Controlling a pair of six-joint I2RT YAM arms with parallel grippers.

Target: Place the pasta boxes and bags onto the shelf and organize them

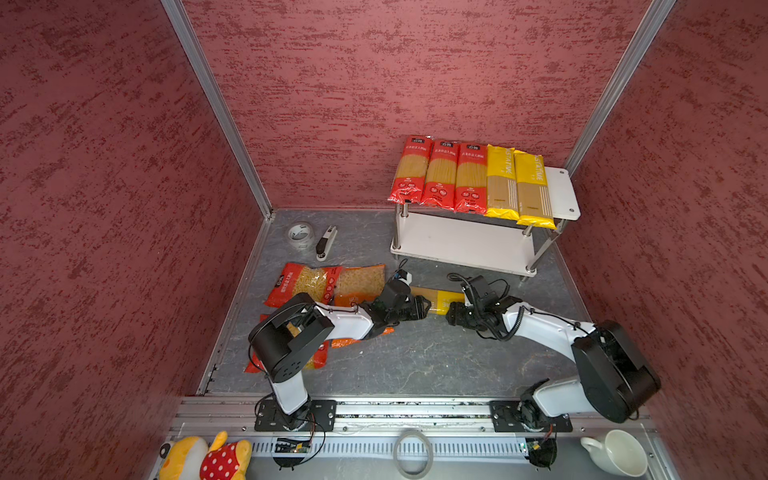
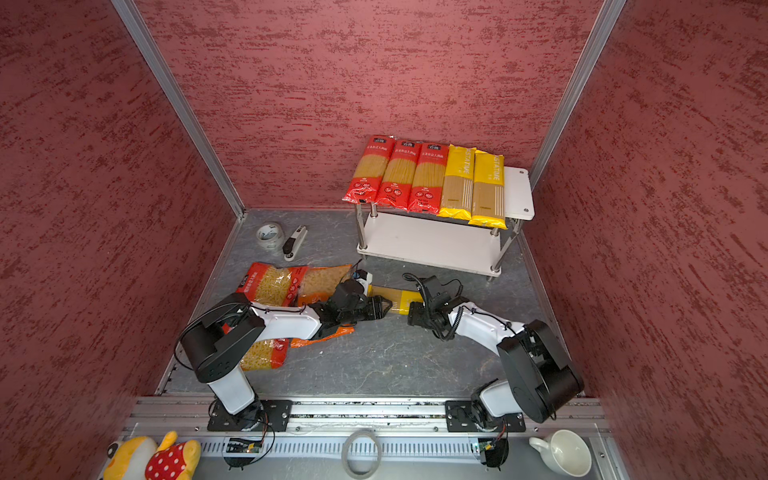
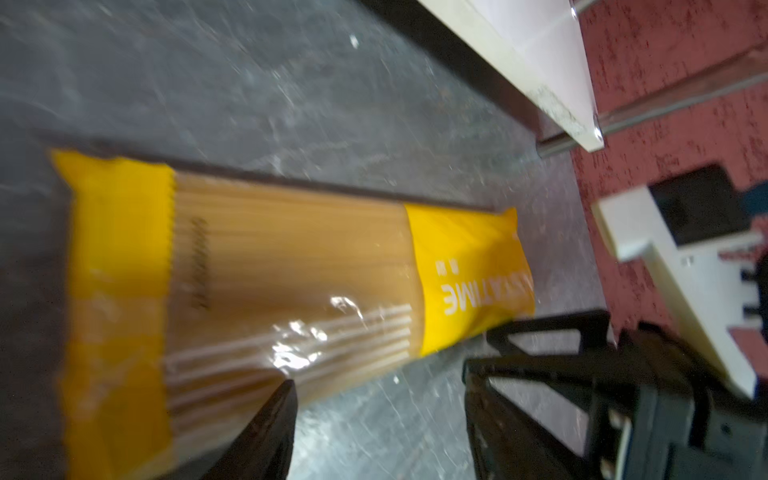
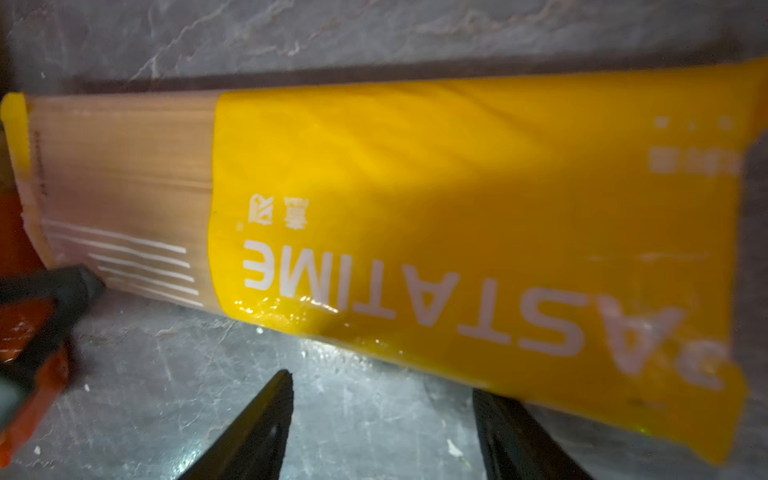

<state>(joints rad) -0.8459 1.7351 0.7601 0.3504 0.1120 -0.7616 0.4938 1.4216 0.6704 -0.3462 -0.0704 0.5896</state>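
Note:
My left gripper and my right gripper should turn the yellow spaghetti pack [image 1: 436, 298] so that its printed end [image 1: 451, 301] points toward the shelf before they lift it, because it lies crosswise in front of the shelf.
A yellow PASTATIME spaghetti pack [image 1: 436, 300] [image 2: 397, 300] lies flat on the grey floor in front of the shelf [image 1: 562, 195] [image 2: 517, 192]. My left gripper [image 1: 424, 309] [image 3: 380, 374] is open at its clear end, one fingertip against the pack's [image 3: 291, 266] near long edge. From the other side my right gripper [image 1: 450, 314] [image 4: 382, 384] stands open at the printed end of the pack [image 4: 457, 208], holding nothing. Three red and two yellow spaghetti packs [image 1: 469, 178] lie side by side on the top tier. Two red short-pasta bags [image 1: 301, 282] [image 1: 318, 359] and an orange bag [image 1: 359, 284] lie by the left arm.
A tape roll [image 1: 300, 236] and a stapler [image 1: 326, 243] lie at the back left of the floor. The shelf's lower tier [image 1: 461, 241] is bare. Red walls close in three sides. A plush toy [image 1: 208, 459], a tape ring [image 1: 413, 453] and a white cup [image 1: 619, 453] sit behind the arm bases.

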